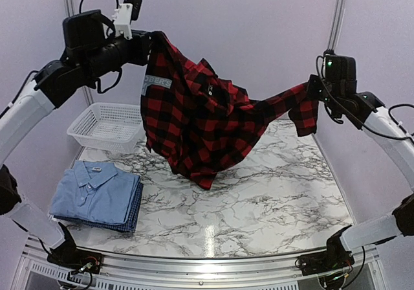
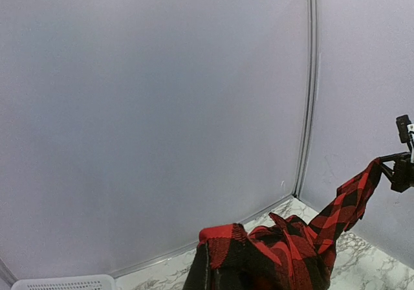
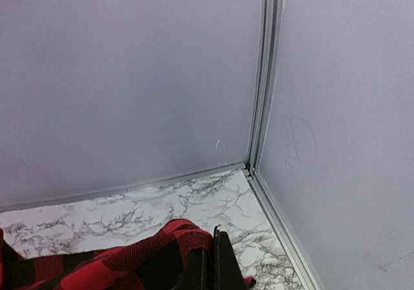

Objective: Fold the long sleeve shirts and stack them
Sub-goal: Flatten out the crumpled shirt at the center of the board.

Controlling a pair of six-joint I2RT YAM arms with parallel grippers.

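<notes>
The plaid shirt's collar (image 1: 212, 88) hangs down in folds while my grippers hold the shirt's far ends, so next I lay the shirt on the marble table (image 1: 242, 209) and work close to its collar.
The red-and-black plaid shirt (image 1: 200, 122) hangs in the air above the marble table (image 1: 259, 199), stretched between both arms. White lettering (image 1: 157, 83) shows near its upper left. My left gripper (image 1: 152, 44) is shut on the shirt's top left edge; in the left wrist view the cloth (image 2: 259, 257) covers the fingers. My right gripper (image 1: 315, 86) is shut on a sleeve end, and the closed fingers (image 3: 220, 264) pinch the plaid cloth (image 3: 142, 257). The folded light blue collared shirt (image 1: 97, 189) lies on the blue checked one (image 1: 132, 220) at the front left.
A white mesh basket (image 1: 107, 127) stands at the back left of the table, its rim (image 2: 65, 282) also in the left wrist view. Grey walls close the back and right side, with a corner post (image 3: 262, 76).
</notes>
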